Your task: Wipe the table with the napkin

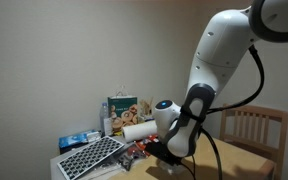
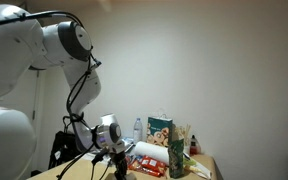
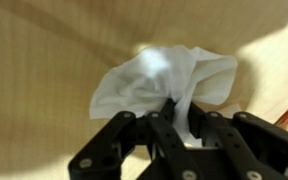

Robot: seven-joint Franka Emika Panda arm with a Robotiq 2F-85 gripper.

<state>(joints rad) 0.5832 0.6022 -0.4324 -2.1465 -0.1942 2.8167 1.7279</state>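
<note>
Next, my gripper sweeps the napkin back toward the chair over the open table point(image 1: 234, 161), because a red package lies close ahead of the napkin at the crowded end.
In the wrist view my gripper point(image 3: 171, 118) is shut on the napkin point(image 3: 164, 80), a crumpled white tissue that fans out beyond the fingertips over the light tan table point(image 3: 44, 90). Whether the napkin touches the table I cannot tell. In both exterior views the gripper point(image 1: 164, 152) point(image 2: 112, 160) hangs low over the table; the napkin shows below it in the first. A corner of the table point(image 1: 249, 160) shows in an exterior view.
A wooden slatted chair point(image 1: 256, 125) stands behind the table. A paper towel roll point(image 1: 139, 131), a snack box point(image 1: 122, 108), a white keyboard point(image 1: 89, 155) and a green snack bag point(image 2: 176, 158) crowd one end of the table.
</note>
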